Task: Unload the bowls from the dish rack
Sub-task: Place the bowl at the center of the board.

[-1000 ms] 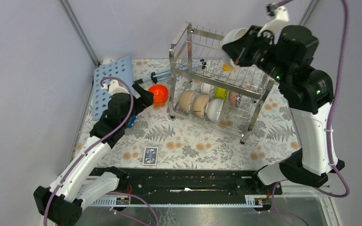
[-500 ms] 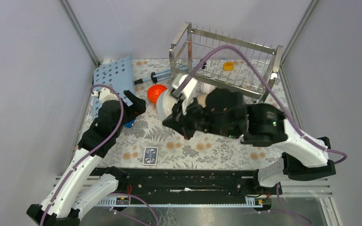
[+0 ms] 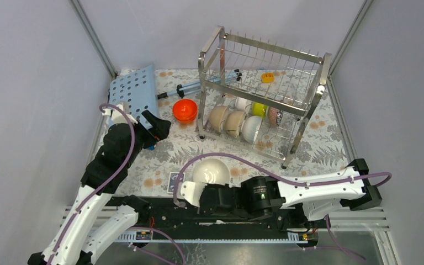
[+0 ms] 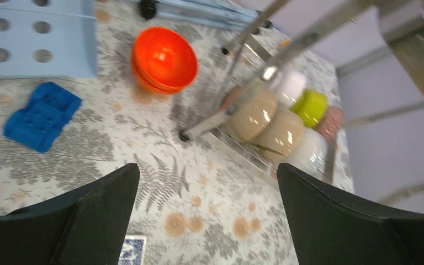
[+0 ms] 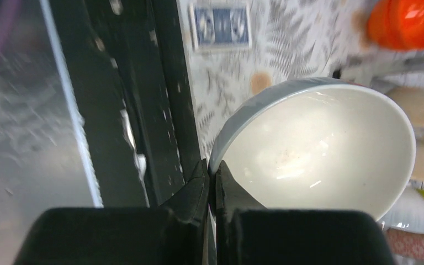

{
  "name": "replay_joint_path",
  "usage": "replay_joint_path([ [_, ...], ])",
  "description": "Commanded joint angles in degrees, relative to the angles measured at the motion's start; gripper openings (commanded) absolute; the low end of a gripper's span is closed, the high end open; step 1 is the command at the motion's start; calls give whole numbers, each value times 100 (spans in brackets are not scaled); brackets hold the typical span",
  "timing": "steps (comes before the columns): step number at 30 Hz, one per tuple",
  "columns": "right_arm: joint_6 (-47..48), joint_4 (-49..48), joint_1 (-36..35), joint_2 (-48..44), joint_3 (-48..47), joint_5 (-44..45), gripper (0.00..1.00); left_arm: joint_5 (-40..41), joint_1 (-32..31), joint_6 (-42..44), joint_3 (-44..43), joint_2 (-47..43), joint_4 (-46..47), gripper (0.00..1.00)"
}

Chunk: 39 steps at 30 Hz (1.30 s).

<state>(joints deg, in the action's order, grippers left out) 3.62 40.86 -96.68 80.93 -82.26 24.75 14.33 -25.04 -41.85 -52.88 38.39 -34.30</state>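
The robot's right gripper has hold of the white bowl's near rim (image 3: 206,183) and leaves the rim (image 3: 197,164) facing the left gripper free, so the left gripper should keep coming closer until it closes there.
The steel dish rack (image 3: 265,83) stands at the back right of the table. Its lower tier holds several bowls: two beige (image 3: 226,118), a white one (image 3: 251,128), a lime one (image 3: 259,109) and a patterned one (image 3: 275,115). They also show in the left wrist view (image 4: 265,118). My right gripper (image 5: 212,171) is shut on the rim of a white bowl (image 5: 320,146), held low over the table's near edge (image 3: 211,171). An orange bowl (image 3: 185,110) sits on the table left of the rack. My left gripper (image 4: 207,221) is open and empty, above the table left of the rack.
A light-blue perforated board (image 3: 133,91) leans at the back left. A blue block (image 4: 41,116) lies on the cloth. A card box (image 3: 175,182) lies near the front. A tube-shaped tool (image 3: 190,88) lies behind the orange bowl. A yellow item (image 3: 268,77) lies on the table behind the rack.
My right arm swung the white bowl from above the rack's top down and toward the near edge of the table. My left arm drew back slightly to the left.
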Motion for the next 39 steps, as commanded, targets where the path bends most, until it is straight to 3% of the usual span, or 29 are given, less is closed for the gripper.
replay_joint_path([
  [1, 254, -229, 15, -678, 829, 47, 0, -1596, 34, 437, 102, -416, 244, 99],
  [9, 234, -2, -292, -900, 2084, 256, 0, -3440, 6, 1211, 152, -127, -677, 97],
  [16, 457, -47, -522, -569, 2366, 129, 0, -3590, -501, 1379, 672, -321, -599, 95],
  [20, 735, -145, -528, -286, 2356, -158, 0, -3110, -1460, 1111, 818, -73, -272, 94],
  [26, 934, -202, -518, 47, 2171, -553, 0, -1261, -3665, 724, 380, 944, -89, 92],
  [34, 889, -213, -528, 50, 2060, -579, 0, -1059, -4190, 723, 365, 1816, 9, 82],
  [39, 841, -242, -524, 10, 2031, -497, 0, -1094, -4233, 853, 299, 2201, 53, 68],
])
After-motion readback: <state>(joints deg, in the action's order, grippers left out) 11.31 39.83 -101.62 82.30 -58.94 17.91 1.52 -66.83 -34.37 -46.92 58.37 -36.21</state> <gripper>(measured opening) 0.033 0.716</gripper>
